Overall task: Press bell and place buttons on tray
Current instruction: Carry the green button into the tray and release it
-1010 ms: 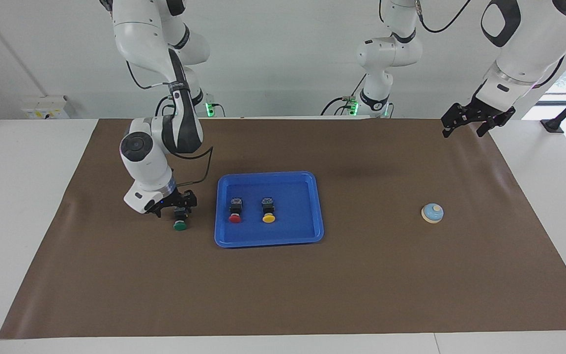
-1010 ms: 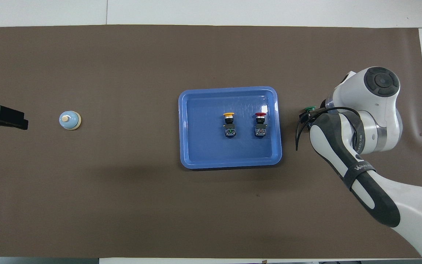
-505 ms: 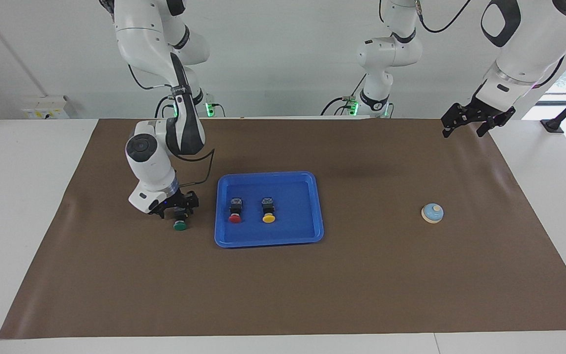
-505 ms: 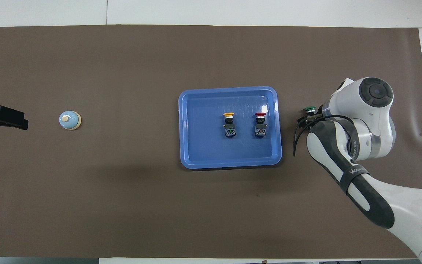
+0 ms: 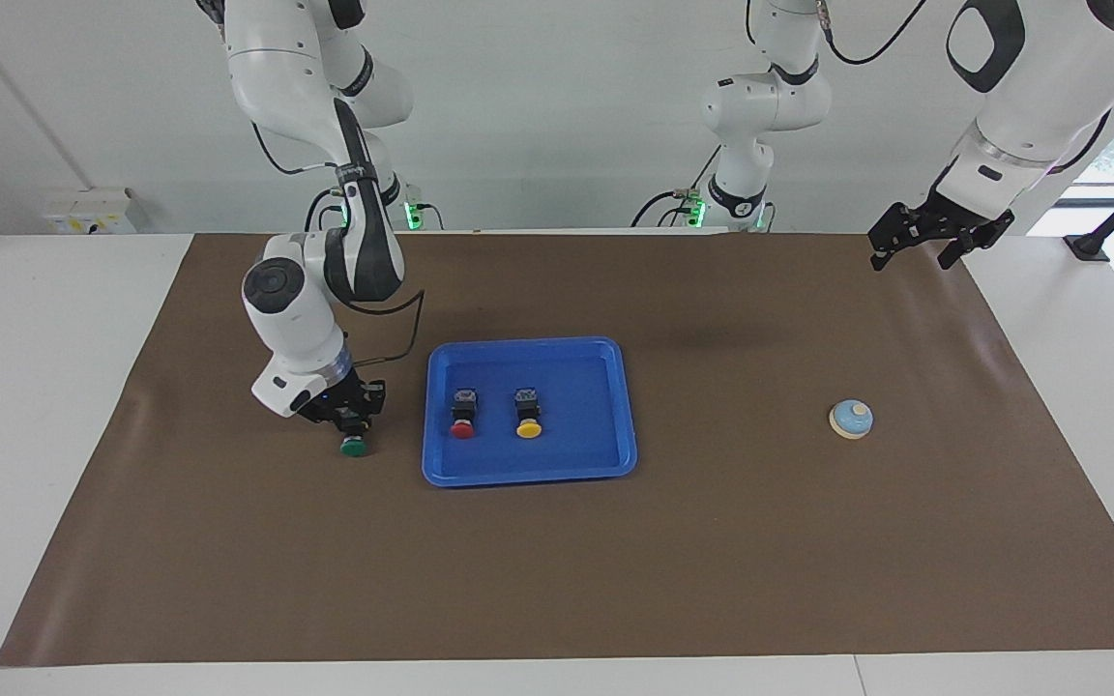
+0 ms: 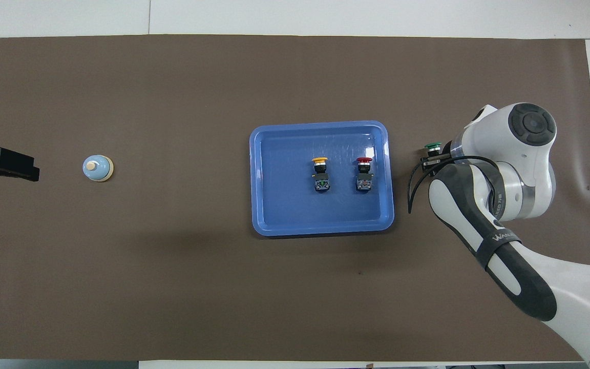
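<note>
The green button's cap (image 6: 433,145) faces the same way as the yellow cap, so my right gripper should carry on going past the yellow button and let go on the open tray's bottom (image 6: 291,176).
The green button (image 5: 354,445) (image 6: 432,147) lies on the brown mat beside the blue tray (image 5: 528,475) (image 6: 320,125), toward the right arm's end. My right gripper (image 5: 352,419) (image 6: 432,162) is down over it, shut on its black body, with the green cap poking out. The red button (image 5: 463,421) (image 6: 364,175) and the yellow button (image 5: 528,419) (image 6: 320,175) lie side by side in the tray. The light-blue bell (image 5: 851,419) (image 6: 97,168) stands alone toward the left arm's end. My left gripper (image 5: 913,253) (image 6: 31,172) waits open, raised over the mat's edge at that end.
The brown mat (image 5: 557,580) covers most of the white table. My left arm's base (image 5: 736,208) stands at the robots' edge of the table.
My right gripper has closed its fingers on the green button's body, and its wrist shifted slightly. The left arm, tray, bell and other buttons have not moved.
</note>
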You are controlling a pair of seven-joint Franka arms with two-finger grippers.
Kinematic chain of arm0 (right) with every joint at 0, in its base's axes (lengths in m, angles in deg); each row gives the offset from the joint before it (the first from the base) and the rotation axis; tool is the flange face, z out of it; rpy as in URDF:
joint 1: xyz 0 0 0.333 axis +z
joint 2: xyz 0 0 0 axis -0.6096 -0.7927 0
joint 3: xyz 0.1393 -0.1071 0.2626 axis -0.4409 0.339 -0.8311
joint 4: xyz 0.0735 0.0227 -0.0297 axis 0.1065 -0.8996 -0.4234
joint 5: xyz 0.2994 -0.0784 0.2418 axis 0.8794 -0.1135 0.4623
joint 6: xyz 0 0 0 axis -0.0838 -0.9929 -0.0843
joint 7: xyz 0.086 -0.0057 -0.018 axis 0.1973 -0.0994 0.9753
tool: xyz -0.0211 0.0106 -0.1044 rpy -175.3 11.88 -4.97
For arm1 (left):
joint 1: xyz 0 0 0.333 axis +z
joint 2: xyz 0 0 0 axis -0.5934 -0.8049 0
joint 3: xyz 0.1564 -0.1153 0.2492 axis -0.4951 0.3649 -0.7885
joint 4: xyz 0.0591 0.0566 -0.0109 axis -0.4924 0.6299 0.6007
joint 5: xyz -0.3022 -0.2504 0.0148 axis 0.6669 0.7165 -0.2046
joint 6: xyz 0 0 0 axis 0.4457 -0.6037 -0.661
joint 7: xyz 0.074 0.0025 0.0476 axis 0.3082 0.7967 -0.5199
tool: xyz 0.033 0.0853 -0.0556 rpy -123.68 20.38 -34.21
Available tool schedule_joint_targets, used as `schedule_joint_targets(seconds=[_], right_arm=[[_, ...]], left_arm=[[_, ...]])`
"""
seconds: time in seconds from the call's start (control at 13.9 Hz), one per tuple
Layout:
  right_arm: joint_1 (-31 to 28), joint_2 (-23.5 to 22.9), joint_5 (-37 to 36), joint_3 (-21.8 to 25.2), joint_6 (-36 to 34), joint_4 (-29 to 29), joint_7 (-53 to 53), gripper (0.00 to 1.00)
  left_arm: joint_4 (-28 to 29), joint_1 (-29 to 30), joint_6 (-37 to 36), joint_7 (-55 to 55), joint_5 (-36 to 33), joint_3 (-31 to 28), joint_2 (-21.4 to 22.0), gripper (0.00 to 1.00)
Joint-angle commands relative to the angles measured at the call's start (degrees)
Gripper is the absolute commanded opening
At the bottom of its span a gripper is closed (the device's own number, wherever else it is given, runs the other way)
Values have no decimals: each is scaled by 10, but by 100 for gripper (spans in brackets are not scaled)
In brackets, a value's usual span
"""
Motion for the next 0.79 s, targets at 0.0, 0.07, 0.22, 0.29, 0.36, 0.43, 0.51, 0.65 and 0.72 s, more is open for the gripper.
schedule_joint_targets(seconds=[0.0,0.07,0.22,0.29,0.36,0.43,0.51,0.65,0.72], right_arm=[[60,1,17,-5,-83,81,-106,0],[91,-6,18,-4,-96,108,-151,0],[137,-22,18,-5,-117,157,-219,0],[165,-34,16,-4,-125,176,-246,0],[198,-56,12,-4,-133,203,-289,0],[221,-81,12,-4,-136,235,-329,0],[236,-108,11,-4,-137,267,-356,0],[250,-136,11,-4,-140,289,-361,0],[251,-137,11,-4,-135,287,-361,0]], left_arm=[[7,0,-8,-5,-1,-1,11,100],[7,0,-8,-5,-1,-1,11,100],[7,0,-8,-5,-1,-1,11,100],[7,0,-7,-5,-1,-1,11,100],[7,0,-8,-5,-1,-1,11,100],[7,0,-8,-5,-1,-1,11,100],[7,0,-7,-5,-1,-1,11,100],[7,0,-8,-5,-1,-1,11,100],[7,0,-8,-5,-1,-1,11,100]])
